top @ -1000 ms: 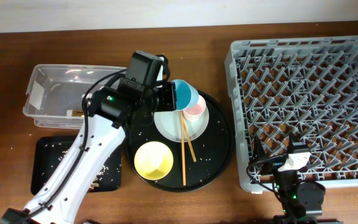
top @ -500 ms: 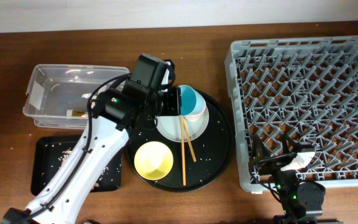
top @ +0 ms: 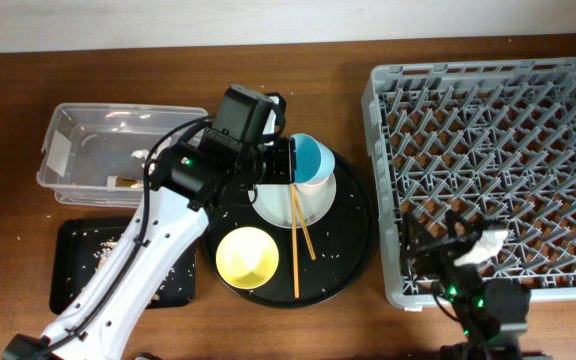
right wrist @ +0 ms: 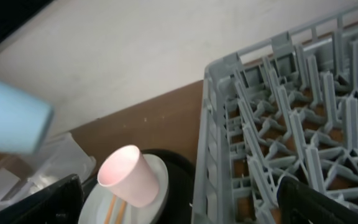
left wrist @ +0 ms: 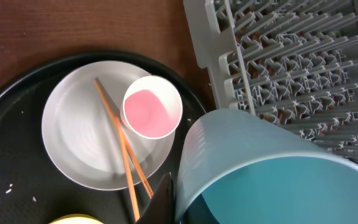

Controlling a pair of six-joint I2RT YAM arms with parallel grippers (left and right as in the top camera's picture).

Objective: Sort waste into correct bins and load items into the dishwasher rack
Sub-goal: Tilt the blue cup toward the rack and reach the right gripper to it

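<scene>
The robot's left gripper is holding the light-blue cup over the plate (top: 308, 158), short of the grey rack, so the right gripper should come across and take the cup (top: 318, 162) to load it.
My left gripper (top: 288, 160) is shut on the rim of the light-blue cup (top: 308, 158) and holds it tilted above the pale plate (top: 313, 203). In the left wrist view the light-blue cup (left wrist: 272, 171) fills the lower right, with the gripper (left wrist: 173, 199) on its wall. The pink cup (left wrist: 152, 107) stands on the plate (left wrist: 79, 130) beside two chopsticks (left wrist: 120, 146). The yellow bowl (top: 247, 257) sits on the round black tray. My right gripper (top: 458, 252) is open and empty at the grey rack's (top: 498, 130) front-left corner. It sees the pink cup (right wrist: 129, 174).
The round black tray (top: 353, 235) carries the dishes and scattered crumbs. The clear tub (top: 88, 125) at the left holds a small gold-brown wrapper (top: 121, 182). The shallow black tray (top: 73, 265) holds crumbs, partly under my left arm. A crumpled white tissue shows in the clear tub.
My left gripper has shifted a little right with the light-blue cup, which now covers the pink cup from above. My right gripper has moved slightly at the rack's front edge.
</scene>
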